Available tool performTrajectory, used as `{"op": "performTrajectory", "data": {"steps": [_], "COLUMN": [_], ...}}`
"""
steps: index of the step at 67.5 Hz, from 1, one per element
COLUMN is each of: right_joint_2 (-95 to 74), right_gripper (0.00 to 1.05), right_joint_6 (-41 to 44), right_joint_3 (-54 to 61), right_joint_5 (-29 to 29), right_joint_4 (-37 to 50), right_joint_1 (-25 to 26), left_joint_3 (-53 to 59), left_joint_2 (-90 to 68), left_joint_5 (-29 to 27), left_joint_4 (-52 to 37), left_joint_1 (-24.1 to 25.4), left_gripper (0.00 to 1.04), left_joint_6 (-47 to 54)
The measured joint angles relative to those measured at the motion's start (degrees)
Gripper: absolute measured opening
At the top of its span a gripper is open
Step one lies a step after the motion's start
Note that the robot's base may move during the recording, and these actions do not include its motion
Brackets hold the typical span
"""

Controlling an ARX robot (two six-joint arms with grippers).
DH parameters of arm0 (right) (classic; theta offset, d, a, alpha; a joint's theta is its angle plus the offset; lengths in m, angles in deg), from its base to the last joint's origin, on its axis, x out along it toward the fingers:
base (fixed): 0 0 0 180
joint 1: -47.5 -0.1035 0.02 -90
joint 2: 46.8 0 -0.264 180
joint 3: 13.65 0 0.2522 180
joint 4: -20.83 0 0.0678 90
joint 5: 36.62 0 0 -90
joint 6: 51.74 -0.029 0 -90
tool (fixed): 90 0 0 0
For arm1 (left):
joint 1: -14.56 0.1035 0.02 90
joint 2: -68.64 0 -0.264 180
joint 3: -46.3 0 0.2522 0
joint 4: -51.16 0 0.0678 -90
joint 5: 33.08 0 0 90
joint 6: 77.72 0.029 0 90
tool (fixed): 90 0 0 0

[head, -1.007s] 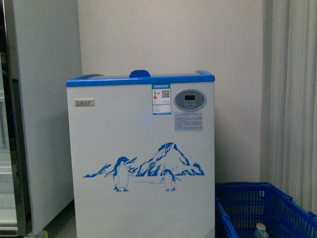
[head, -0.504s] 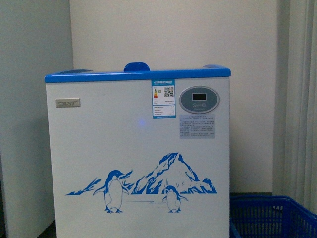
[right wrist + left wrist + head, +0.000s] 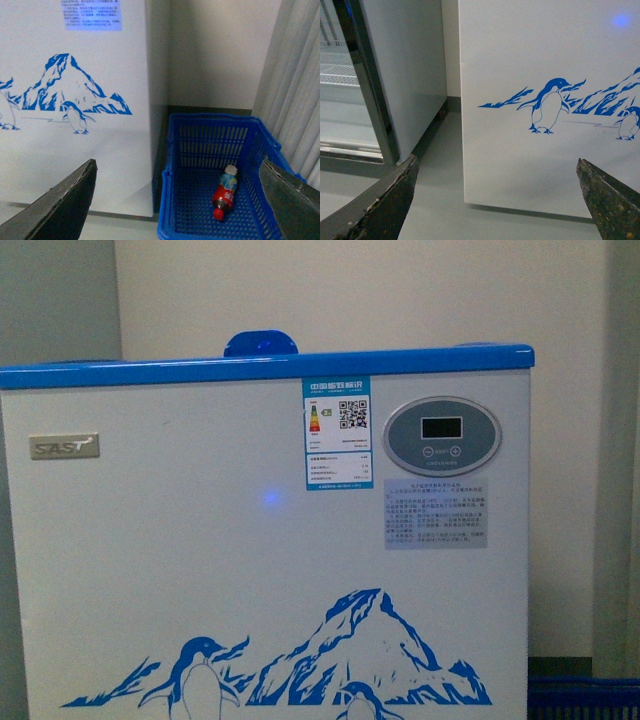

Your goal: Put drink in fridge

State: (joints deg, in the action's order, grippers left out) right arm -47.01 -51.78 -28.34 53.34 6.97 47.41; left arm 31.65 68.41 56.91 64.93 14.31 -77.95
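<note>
A blue handle (image 3: 260, 343) is just above the fridge's flat blue top rim (image 3: 270, 368). The lid should slide straight back when I push it.
The fridge (image 3: 200, 560) is a white chest freezer with a blue top rim and a blue penguin-and-mountain picture; it fills the front view. Its front also shows in the left wrist view (image 3: 545, 60) and the right wrist view (image 3: 75, 60). The drink (image 3: 225, 192), a red-capped bottle with a red and blue label, lies on its side in a blue crate (image 3: 170, 200) on the floor beside the fridge. My left gripper (image 3: 497, 200) is open and empty, facing the fridge's lower front. My right gripper (image 3: 177, 200) is open and empty, in front of the crate and still well short of it. The fridge's lid is closed.
A tall grey upright cabinet (image 3: 405, 75) with a glass door stands close beside the fridge, with a narrow floor gap (image 3: 440, 165) between them. A grey curtain (image 3: 295, 90) hangs past the crate. A beige wall (image 3: 400, 290) is behind the fridge.
The front view has closed in on the fridge: it now fills the frame, and part of the grey cabinet and most of the blue crate have slid out of view.
</note>
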Motion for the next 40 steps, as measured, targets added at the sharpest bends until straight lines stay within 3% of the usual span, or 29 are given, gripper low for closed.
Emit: {"op": "performTrajectory", "data": {"steps": [40], "right_joint_2": [0.00], "right_gripper": [0.97], "right_joint_6": [0.00], "right_joint_3": [0.00], "right_joint_5": [0.00], "right_joint_4": [0.00], "right_joint_1": [0.02], "left_joint_3": [0.00], "left_joint_2": [0.02], "left_joint_5": [0.02], "left_joint_4": [0.00], "left_joint_1": [0.00], "left_gripper": [0.97], "left_joint_6": [0.00]}}
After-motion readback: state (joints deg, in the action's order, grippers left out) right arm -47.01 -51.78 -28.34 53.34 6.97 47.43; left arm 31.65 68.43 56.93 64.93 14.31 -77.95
